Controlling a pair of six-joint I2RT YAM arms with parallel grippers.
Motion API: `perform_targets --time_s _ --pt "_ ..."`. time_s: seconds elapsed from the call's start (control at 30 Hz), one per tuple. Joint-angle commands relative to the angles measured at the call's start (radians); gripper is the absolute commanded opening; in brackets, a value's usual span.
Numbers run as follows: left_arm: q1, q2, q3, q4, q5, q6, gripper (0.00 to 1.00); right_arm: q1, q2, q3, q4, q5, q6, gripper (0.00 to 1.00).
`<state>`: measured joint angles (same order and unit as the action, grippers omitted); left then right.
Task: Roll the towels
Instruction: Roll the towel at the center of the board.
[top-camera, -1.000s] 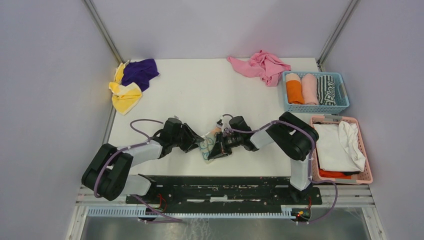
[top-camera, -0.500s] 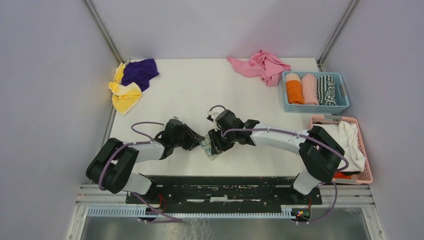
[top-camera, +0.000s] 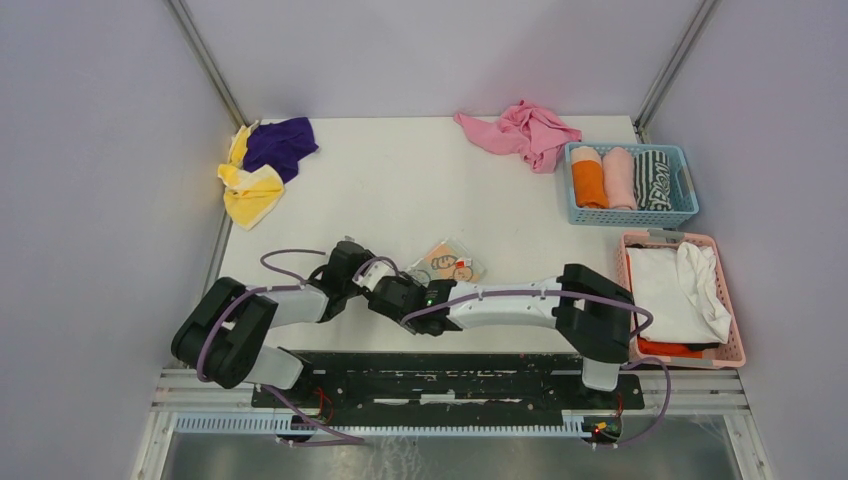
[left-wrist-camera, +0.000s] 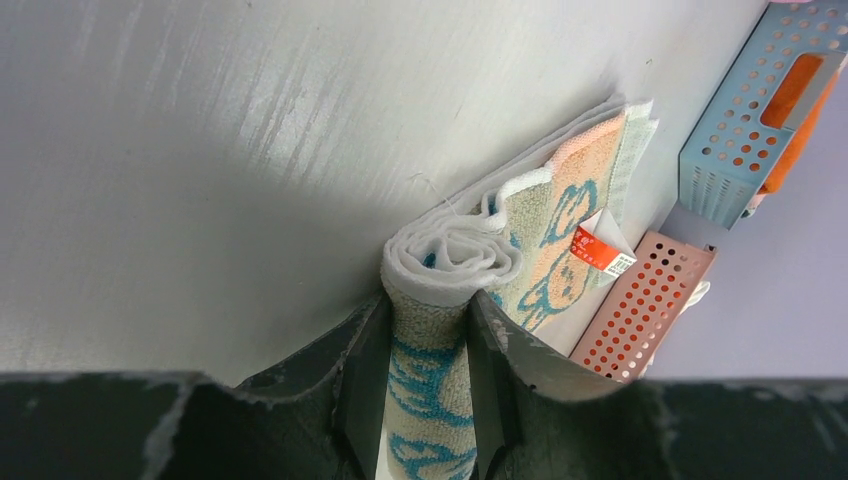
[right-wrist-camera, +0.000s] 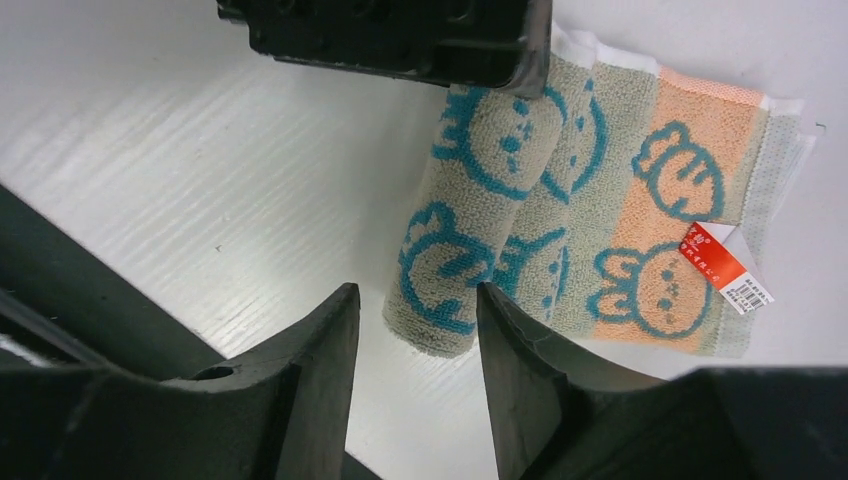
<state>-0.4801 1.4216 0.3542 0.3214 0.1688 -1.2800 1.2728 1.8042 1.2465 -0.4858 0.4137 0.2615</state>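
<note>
Next, my left gripper opens while my right gripper pulls the towel nearer by the near end of the roll before rolling on, since part of the towel still lies flat beyond the roll.
A small bunny-print towel, grey-green and orange with a red tag, lies near the table's front, partly rolled. In the left wrist view my left gripper is shut on the rolled end, with the flat part spreading beyond. In the top view the left gripper sits at the towel's left. My right gripper is open, its fingertips on either side of the roll's near end without touching it. In the top view it sits close to the left gripper.
A pink towel lies at the back. Purple and yellow towels are piled at the back left. A blue basket holds rolled towels. A pink basket at the right holds folded cloths.
My right arm has let go of the towel and swung from its right side across to its near left. The towel's flat part now shows. My left gripper has stayed put.
</note>
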Motion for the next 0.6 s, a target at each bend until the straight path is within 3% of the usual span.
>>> perform_targets --time_s 0.0,0.57 --pt "-0.008 0.032 -0.058 -0.187 -0.093 0.000 0.41 0.032 0.043 0.056 0.002 0.173 -0.049 0.54" --pt "-0.008 0.006 -0.078 -0.177 -0.080 -0.021 0.41 0.040 0.222 0.088 -0.052 0.169 -0.045 0.51"
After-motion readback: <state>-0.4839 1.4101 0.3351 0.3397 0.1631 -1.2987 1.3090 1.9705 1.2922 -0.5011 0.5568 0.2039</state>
